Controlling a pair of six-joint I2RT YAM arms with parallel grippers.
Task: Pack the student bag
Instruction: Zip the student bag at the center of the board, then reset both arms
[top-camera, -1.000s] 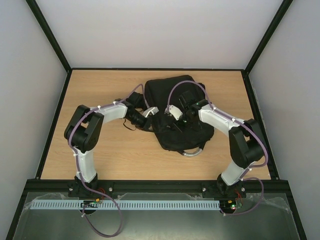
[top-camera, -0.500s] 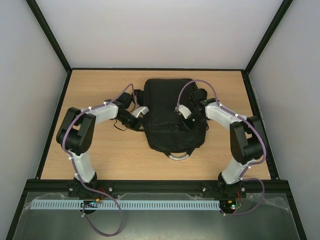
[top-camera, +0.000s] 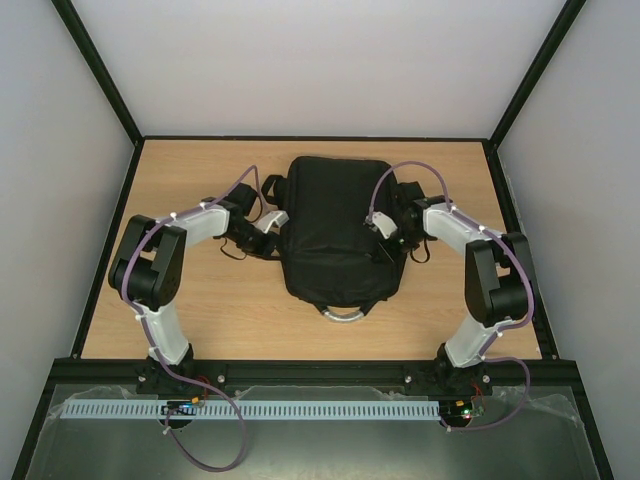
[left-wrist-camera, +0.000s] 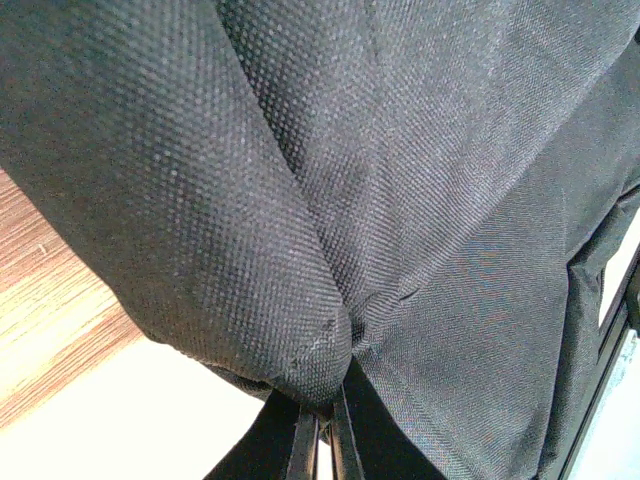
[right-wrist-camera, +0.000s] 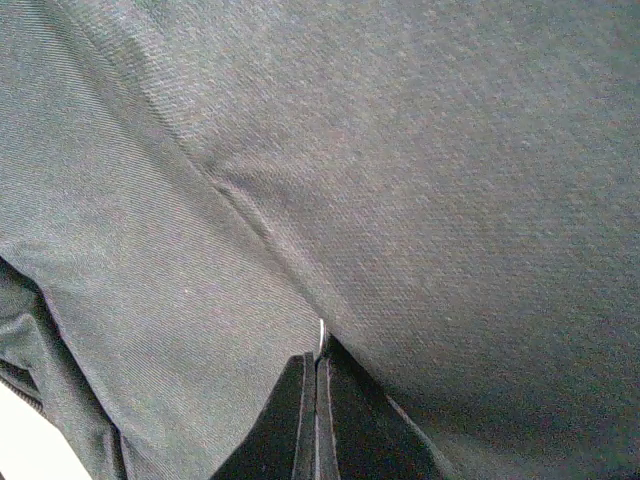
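Note:
The bag's opposite edge (top-camera: 284, 246) is in my left gripper, so my right gripper should go on pulling the small metal piece (right-wrist-camera: 322, 336) along the seam until the seam's end and then let go.
The student bag (top-camera: 335, 225), a large black backpack, lies flat in the middle of the wooden table, its silver-grey handle loop (top-camera: 343, 315) pointing toward the arms. My left gripper (top-camera: 268, 226) is at the bag's left edge. In the left wrist view it (left-wrist-camera: 322, 442) is shut on a bulging fold of the black fabric (left-wrist-camera: 300, 250). My right gripper (top-camera: 385, 230) is at the bag's right side. In the right wrist view it (right-wrist-camera: 316, 420) is shut on the bag's zipper pull, with a small metal piece (right-wrist-camera: 321, 338) showing at the tips.
The table (top-camera: 180, 310) is ringed by a black frame (top-camera: 110, 240) and white walls. A thin black strap end (top-camera: 232, 250) trails on the wood left of the bag. Another black strap (top-camera: 418, 250) sticks out at the bag's right side.
Both grippers have kept their hold. The bag has swung from tilted to square and shifted left and slightly to the front; the handle loop moved left.

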